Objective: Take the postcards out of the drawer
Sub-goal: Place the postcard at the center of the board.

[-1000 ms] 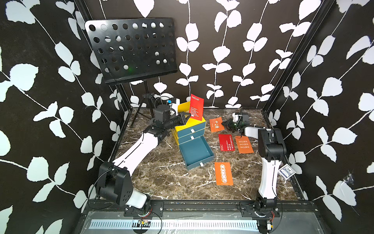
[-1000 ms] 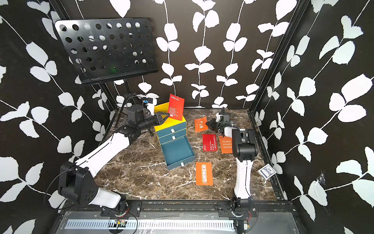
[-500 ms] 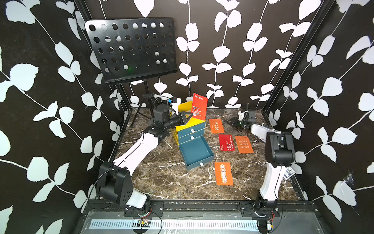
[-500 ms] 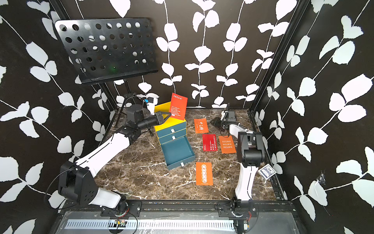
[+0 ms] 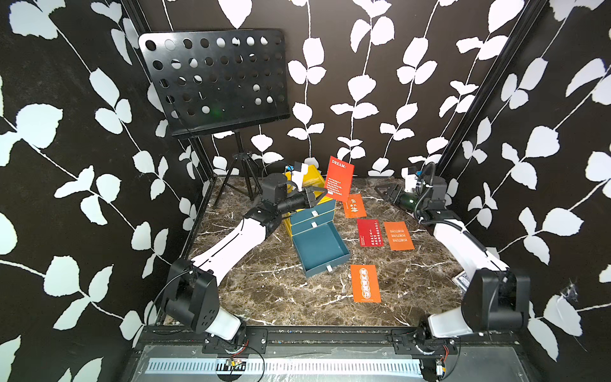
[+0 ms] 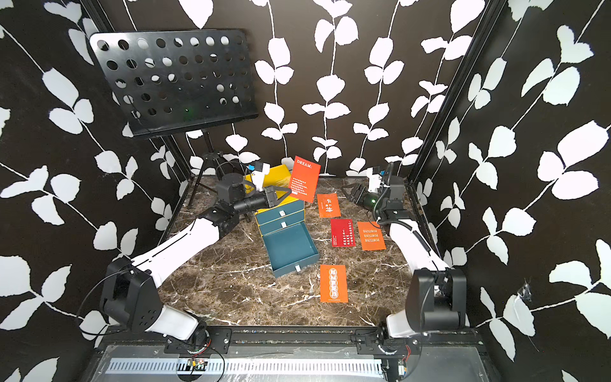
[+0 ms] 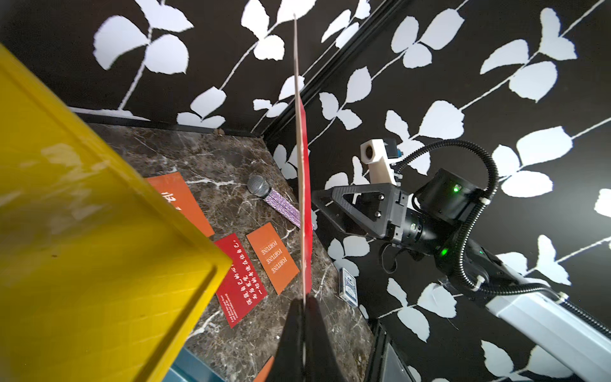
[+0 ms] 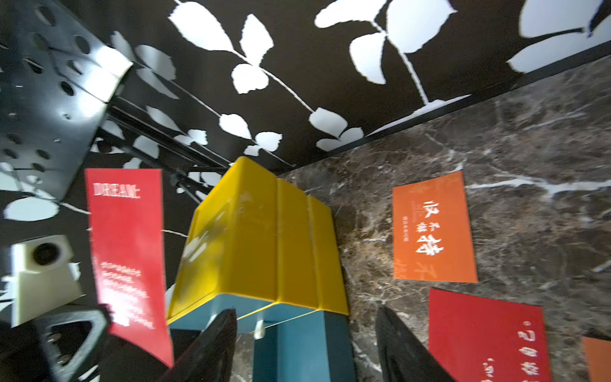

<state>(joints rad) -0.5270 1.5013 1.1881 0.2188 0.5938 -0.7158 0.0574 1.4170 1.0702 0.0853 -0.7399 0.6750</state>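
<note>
The red DREAM postcard is standing straight up from its pinched lower edge. The postcard will lie flat when I put it down.
My left gripper is shut on the lower edge of the red DREAM postcard, holding it upright in the air beside the yellow cabinet. The teal drawer stands pulled out, with no cards showing inside. Four postcards lie flat on the marble to its right: an orange one at the back, a red one, an orange FORTUNE one and an orange one at the front. My right gripper hangs open and empty at the back right, facing the cabinet.
A black perforated music stand rises at the back left on its tripod. A purple microphone lies near the back right corner. A deck of playing cards sits by the right wall.
My right gripper has opened and risen well above the marble. My left gripper has carried the DREAM postcard a little to the right.
</note>
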